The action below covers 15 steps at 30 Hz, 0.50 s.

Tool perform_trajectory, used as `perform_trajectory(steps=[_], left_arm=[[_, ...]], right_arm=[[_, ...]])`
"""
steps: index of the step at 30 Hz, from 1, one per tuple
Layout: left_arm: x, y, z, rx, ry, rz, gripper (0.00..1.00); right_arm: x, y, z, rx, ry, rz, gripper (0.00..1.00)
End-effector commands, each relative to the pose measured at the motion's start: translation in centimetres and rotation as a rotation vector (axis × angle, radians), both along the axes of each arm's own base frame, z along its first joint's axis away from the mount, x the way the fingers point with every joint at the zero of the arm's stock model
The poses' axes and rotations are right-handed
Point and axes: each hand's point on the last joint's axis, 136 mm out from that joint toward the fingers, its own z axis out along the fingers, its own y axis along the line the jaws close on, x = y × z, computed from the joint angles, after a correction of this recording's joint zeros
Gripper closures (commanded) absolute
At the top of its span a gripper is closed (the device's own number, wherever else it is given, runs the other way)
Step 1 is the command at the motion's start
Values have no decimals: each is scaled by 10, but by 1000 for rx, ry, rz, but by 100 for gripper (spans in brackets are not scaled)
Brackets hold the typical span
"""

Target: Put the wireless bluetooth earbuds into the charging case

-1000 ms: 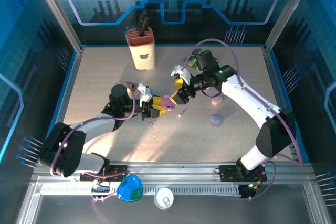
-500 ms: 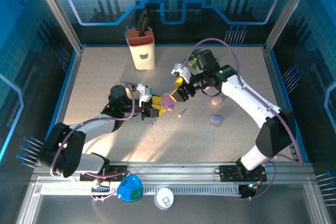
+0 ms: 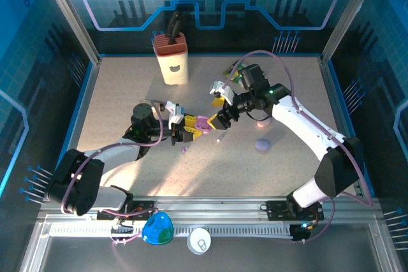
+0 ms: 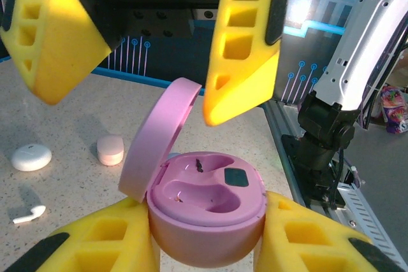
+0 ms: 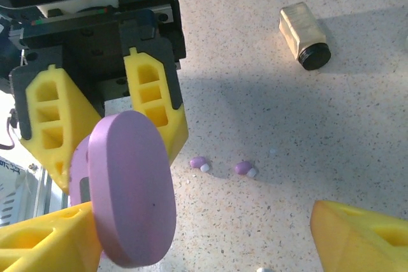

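Observation:
The charging case's lid [image 4: 159,138] is leaning toward its sockets. My right gripper should pinch the lid and tip it back while my left gripper regrips the body [image 4: 207,240].
My left gripper [image 3: 190,129] [image 4: 207,243] is shut on the lilac charging case [image 4: 207,211] [image 3: 204,123] and holds it above the table. The case's lid [image 4: 159,138] [image 5: 131,189] stands open, and both sockets are empty. My right gripper [image 3: 221,111] [image 5: 204,240] hovers open just over the case, its yellow fingers [image 4: 245,42] on either side of the lid. Two tiny lilac earbuds [image 5: 197,162] [image 5: 243,168] lie on the table under the case. One shows as a speck [image 3: 183,150] in the top view.
A purple pebble-shaped case [image 3: 262,145] and a pinkish one [image 3: 260,125] lie to the right. A white case [image 4: 30,156] and a white earbud [image 4: 29,214] [image 3: 220,137] rest nearby. A beige holder [image 3: 173,58] stands at the back, and a small beige cylinder [image 5: 305,36] lies on the table.
My right gripper's fingers have spread wider and its arm has shifted slightly right. The left gripper has kept the case still.

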Motion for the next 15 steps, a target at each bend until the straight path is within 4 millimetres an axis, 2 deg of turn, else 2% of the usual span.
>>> perform_trajectory(steps=[1, 4, 10, 15], left_arm=[[-2, 2, 6, -18, -42, -7, 67], [-3, 2, 8, -25, -38, -14, 67], [-6, 2, 12, -40, -47, -27, 66], [-4, 3, 10, -39, -39, -21, 67]], right_arm=[[-4, 0, 14, 48, -55, 29, 16], [-3, 1, 12, 47, -66, 23, 19], [-5, 16, 5, 28, -59, 59, 40], [-7, 20, 4, 32, -51, 73, 77]])
